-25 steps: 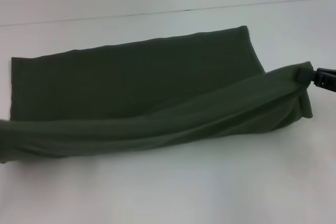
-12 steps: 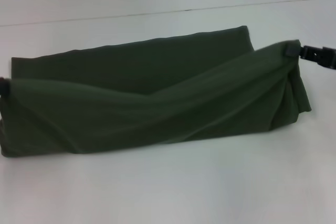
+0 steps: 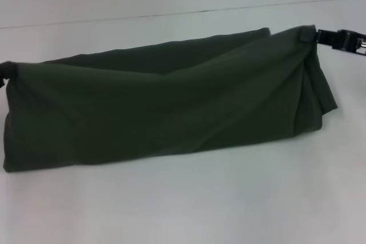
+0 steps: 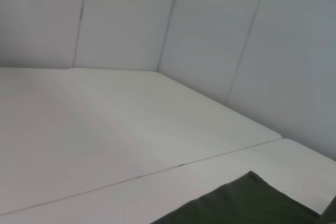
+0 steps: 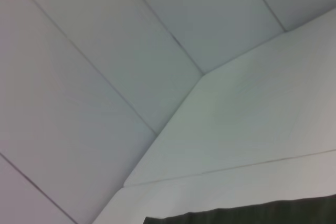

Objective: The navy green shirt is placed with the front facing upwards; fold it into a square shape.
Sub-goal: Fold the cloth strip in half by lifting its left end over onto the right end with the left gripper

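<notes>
The shirt's lifted edge (image 3: 166,75) stretches across both grippers beside the shirt's flat far edge. My right gripper keeps moving to the shirt's far corner (image 3: 266,30) and lets go there.
The navy green shirt (image 3: 160,112) lies across the white table (image 3: 183,204), its plain green side showing. Its near long edge is lifted and stretched between both grippers, hanging as a curtain in front of the flat part behind. My right gripper (image 3: 313,36) is shut on the shirt's upper right corner. At the frame's left edge, my left gripper (image 3: 7,69) is shut on the upper left corner. A strip of the shirt (image 4: 247,205) shows in the left wrist view, and an edge of the shirt (image 5: 252,214) in the right wrist view.
A seam line (image 3: 183,12) crosses the table behind the shirt. White wall panels (image 4: 210,24) stand beyond the table's far edge. Bare white table surface lies in front of the shirt.
Both grippers have moved toward the far side, carrying the shirt's near edge over the flat part. More of the flat part is now covered.
</notes>
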Tool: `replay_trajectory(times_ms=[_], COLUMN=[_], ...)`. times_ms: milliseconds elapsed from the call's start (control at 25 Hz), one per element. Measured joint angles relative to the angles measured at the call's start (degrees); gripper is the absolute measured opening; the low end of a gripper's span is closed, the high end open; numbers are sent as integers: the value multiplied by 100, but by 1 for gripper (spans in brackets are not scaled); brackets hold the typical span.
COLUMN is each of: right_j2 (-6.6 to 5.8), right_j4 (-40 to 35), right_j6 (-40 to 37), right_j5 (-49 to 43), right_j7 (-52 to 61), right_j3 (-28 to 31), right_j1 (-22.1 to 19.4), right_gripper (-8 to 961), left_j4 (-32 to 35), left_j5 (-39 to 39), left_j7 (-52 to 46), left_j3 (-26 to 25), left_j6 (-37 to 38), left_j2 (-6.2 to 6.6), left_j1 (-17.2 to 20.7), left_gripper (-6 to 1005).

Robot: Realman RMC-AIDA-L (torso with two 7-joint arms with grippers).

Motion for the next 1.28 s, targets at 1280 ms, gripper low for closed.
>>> replay_trajectory(times_ms=[1280], right_j2=[217], right_j4=[511], right_j6=[2254], right_j5=[26], right_j7=[179], right_j3=[-399], right_j1=[697], right_gripper=[28], left_j4=[752], left_j5=[-48], left_j7=[-129], left_j3=[754], left_j6=[-2539], left_j2=[-88], left_j1=[-755], left_gripper=[24])
